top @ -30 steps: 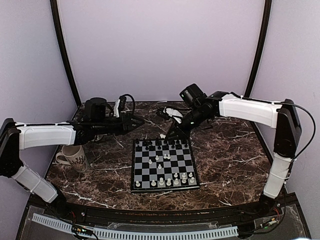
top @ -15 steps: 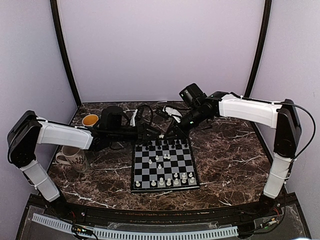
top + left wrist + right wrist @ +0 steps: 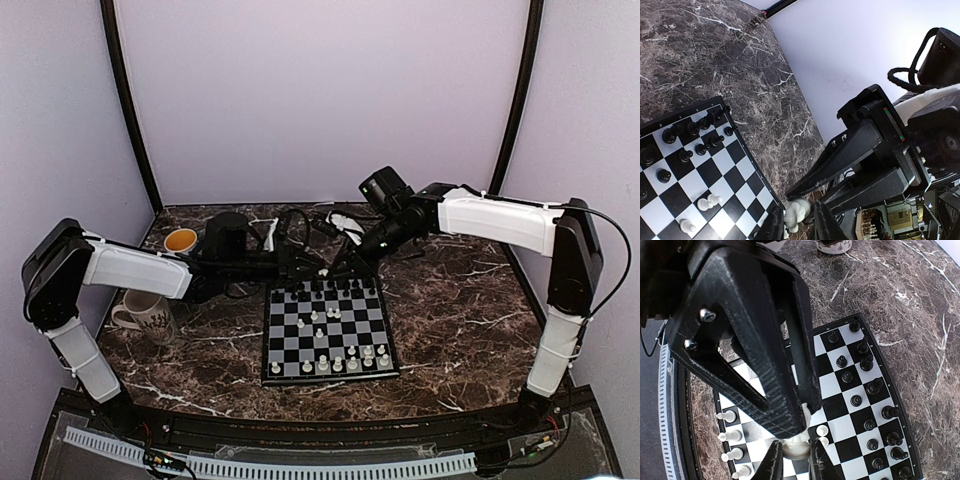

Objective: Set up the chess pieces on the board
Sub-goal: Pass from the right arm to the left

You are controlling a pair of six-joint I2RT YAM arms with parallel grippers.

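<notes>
My right gripper should open, because it is holding the white chess piece by its base [image 3: 796, 450], and my left gripper should stand the piece in the near row's gap [image 3: 291, 368].
Above the far edge of the board [image 3: 330, 380], my two grippers meet. The right gripper [image 3: 337, 267] is shut on the base of a white chess piece [image 3: 796, 450]; in the right wrist view its fingers [image 3: 774, 462] flank that base. My left gripper [image 3: 316, 270] comes in from the left, and its jaws pinch the same piece's [image 3: 797, 212] upper part. In the left wrist view the right gripper's black fingers [image 3: 850, 150] reach in from the right. Black pieces [image 3: 325, 290] line the far rows and white pieces [image 3: 340, 362] the near rows.
A patterned white mug [image 3: 145, 315] stands left of the board, under the left arm. A white mug with an orange inside [image 3: 181, 240] sits at the back left. A white part with a cable sits on the right gripper. Dark marble table [image 3: 450, 320] spreads right of the board.
The left arm has swung right from above the mug side to the board's far edge, and its jaws have narrowed onto the white piece. The right arm has stayed still.
</notes>
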